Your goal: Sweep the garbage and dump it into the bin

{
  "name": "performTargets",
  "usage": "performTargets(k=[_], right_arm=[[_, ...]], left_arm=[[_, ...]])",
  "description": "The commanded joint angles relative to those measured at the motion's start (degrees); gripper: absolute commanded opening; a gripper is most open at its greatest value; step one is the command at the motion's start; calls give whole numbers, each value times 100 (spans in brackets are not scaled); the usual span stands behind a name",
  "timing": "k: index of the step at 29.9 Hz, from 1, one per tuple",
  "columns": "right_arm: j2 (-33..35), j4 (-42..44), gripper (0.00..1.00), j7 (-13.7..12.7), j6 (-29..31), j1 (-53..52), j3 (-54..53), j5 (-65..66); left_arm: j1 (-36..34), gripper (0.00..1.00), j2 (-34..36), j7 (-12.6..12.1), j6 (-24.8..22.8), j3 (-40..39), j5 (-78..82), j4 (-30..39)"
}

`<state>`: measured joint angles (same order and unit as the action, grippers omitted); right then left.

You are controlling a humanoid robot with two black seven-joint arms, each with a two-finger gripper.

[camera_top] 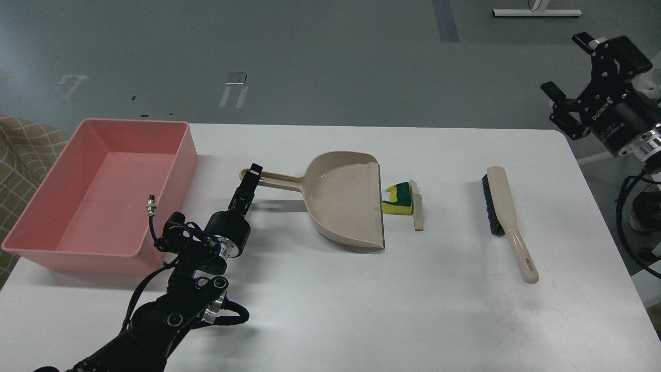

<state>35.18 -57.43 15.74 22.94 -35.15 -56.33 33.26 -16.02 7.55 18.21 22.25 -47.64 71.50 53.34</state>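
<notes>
I expect the sponge (398, 199) to slide in ahead of the bread slice when I sweep, because the bread slice (416, 207) rests against the sponge at the dustpan's opening.
The garbage lies mid-table: a yellow sponge piece with a green top (397, 201) and a thin cream bread slice, seen edge-on, touching its right side. Both sit just right of the open mouth of the beige dustpan (346, 206). The pink bin (103, 206) stands at the table's left. My left gripper (251, 178) is at the end of the dustpan's handle, seen edge-on, so its fingers cannot be told apart. My right gripper (568, 64) is open and empty, raised beyond the table's far right corner.
A beige brush with black bristles (503, 217) lies on the table right of the garbage, handle toward me. A checked cloth (20, 150) shows left of the bin. The white table's right edge (609, 217) is near the right arm's cables.
</notes>
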Motion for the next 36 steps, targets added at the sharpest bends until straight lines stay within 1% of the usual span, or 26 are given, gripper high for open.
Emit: performTargets(k=[1, 2, 4, 12, 13, 14, 16, 18, 19, 26, 29, 30, 32, 33, 36], right_arm=[[15, -14, 100, -1, -26, 43, -1, 4], [15, -14, 100, -1, -35, 52, -1, 5], [15, -14, 100, -1, -35, 96, -1, 5], [15, -14, 100, -1, -35, 114, -10, 5], [15, -14, 100, -1, -35, 114, -10, -4], [15, -14, 100, -1, -35, 114, -10, -4], [15, -23, 100, -1, -35, 114, -10, 4], [15, -23, 100, -1, -35, 123, -10, 5], [23, -31, 100, -1, -35, 123, -10, 5], [410, -303, 100, -36, 0, 193, 60, 22], [1007, -725, 100, -89, 70, 430, 174, 180], [1347, -935, 100, -89, 70, 552, 340, 328], [1700, -1129, 100, -98, 70, 641, 604, 522], [2068, -1287, 100, -106, 70, 659, 927, 749], [2702, -1516, 100, -106, 70, 624, 1693, 1356]], left_arm=[[-76, 78, -34, -10, -1, 1, -4, -7], [-94, 69, -43, -19, -1, 1, -4, -16], [-94, 58, -52, -19, -1, 1, -4, -16], [-103, 42, -52, -45, -1, 1, -4, -7], [-103, 35, -52, -45, 8, 1, 5, -7], [-111, 31, -52, -54, -1, 1, 5, -7], [-120, 16, -52, -54, 17, 1, 5, 1], [-120, 7, -43, -54, 34, 1, 5, 1], [-120, 0, -52, -63, 60, 1, 13, 1], [-217, 0, -34, -116, 192, 9, 14, 1], [-270, 0, -43, -116, 201, 9, 22, 19], [-270, 0, -43, -116, 201, 1, 22, 54], [-270, 0, -43, -107, 201, 9, 22, 72], [-270, 0, -43, -107, 201, 9, 22, 80], [-270, 0, -43, -98, 201, 1, 22, 81]])
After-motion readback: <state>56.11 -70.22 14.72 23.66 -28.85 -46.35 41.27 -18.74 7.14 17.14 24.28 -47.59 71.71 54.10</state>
